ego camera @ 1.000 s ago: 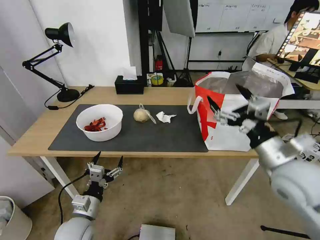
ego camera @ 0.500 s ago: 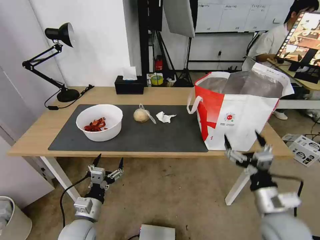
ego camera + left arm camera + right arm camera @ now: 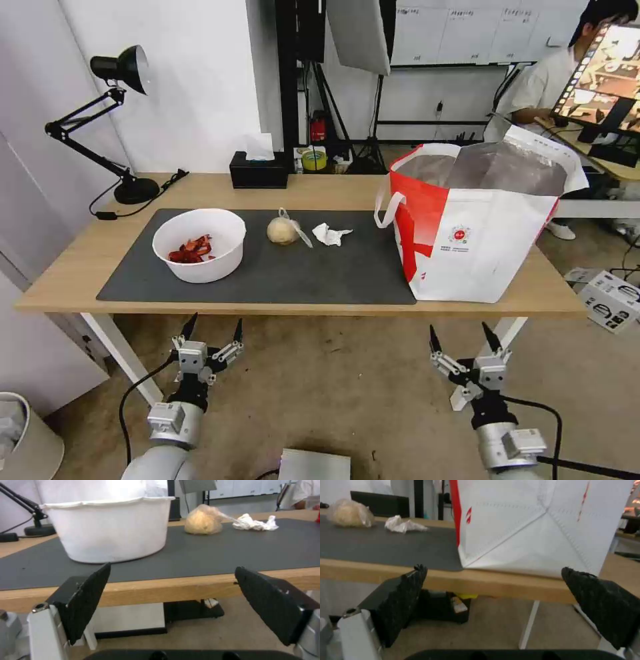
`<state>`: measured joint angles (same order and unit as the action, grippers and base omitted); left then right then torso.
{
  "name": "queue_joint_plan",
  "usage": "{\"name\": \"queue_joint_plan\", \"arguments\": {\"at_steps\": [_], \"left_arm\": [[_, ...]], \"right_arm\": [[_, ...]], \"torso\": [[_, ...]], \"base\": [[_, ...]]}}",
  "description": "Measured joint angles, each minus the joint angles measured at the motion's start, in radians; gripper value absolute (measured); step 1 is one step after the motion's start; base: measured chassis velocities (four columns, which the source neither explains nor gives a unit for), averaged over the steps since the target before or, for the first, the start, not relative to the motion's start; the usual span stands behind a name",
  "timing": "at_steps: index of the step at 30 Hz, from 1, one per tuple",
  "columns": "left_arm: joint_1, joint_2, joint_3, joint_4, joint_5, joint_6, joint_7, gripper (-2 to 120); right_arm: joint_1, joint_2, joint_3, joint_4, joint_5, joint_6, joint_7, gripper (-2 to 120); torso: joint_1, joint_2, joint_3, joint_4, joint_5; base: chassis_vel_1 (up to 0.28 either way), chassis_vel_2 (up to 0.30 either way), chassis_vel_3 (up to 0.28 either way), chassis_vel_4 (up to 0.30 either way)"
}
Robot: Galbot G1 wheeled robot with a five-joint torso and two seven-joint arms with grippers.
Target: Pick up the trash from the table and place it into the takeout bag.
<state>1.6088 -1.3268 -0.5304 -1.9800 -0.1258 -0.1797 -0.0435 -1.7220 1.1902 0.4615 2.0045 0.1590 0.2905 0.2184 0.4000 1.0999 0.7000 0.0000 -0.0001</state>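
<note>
The crumpled white tissue (image 3: 331, 235) will come away in one piece and still bunched when the robot lifts it, because loose folds (image 3: 323, 231) stand up from the dark mat.
On the dark mat of the table (image 3: 313, 190) sit a white bowl of red scraps (image 3: 199, 244) (image 3: 110, 527), a beige lump in a clear bag (image 3: 284, 230) (image 3: 203, 520) (image 3: 350, 513) and a crumpled white tissue (image 3: 331, 234) (image 3: 255, 523) (image 3: 403, 525). The takeout bag (image 3: 480, 223) (image 3: 540, 527), white with a red side, stands open at the table's right end. My left gripper (image 3: 213, 328) (image 3: 173, 605) hangs open below the front edge, under the bowl. Below the bag, my right gripper (image 3: 463, 337) (image 3: 496, 605) is open and empty.
A black tissue box (image 3: 259, 172) and a black desk lamp (image 3: 123, 127) stand along the table's back edge. White table legs (image 3: 117, 347) flank the grippers. A cardboard box (image 3: 610, 297) lies on the floor at the right, a white bin (image 3: 23, 437) at the left.
My right arm has dropped from in front of the takeout bag to below the table's front edge, its gripper still open. The left gripper has barely moved.
</note>
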Motion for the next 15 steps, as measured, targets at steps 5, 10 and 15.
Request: {"name": "queue_joint_plan", "arguments": {"at_steps": [5,10,15], "left_arm": [[0.002,0.000,-0.006,0.000,0.001,-0.001,-0.002,100],[0.002,0.000,-0.006,0.000,0.001,-0.001,-0.002,100],[0.001,-0.001,-0.004,0.000,0.001,-0.002,-0.002,100]], "right_arm": [[0.012,0.001,-0.016,-0.021,-0.001,0.000,0.001,98],[0.016,0.002,-0.020,-0.023,-0.001,0.000,0.002,98],[0.017,0.008,-0.021,-0.016,-0.001,-0.002,0.005,98]], "torso": [[0.000,0.000,0.000,0.0000,0.0000],[0.000,0.000,0.000,0.0000,0.0001],[0.000,0.000,0.000,0.0000,0.0000]], "base": [[0.000,0.000,0.000,0.000],[0.000,0.000,0.000,0.000],[0.000,0.000,0.000,0.000]]}}
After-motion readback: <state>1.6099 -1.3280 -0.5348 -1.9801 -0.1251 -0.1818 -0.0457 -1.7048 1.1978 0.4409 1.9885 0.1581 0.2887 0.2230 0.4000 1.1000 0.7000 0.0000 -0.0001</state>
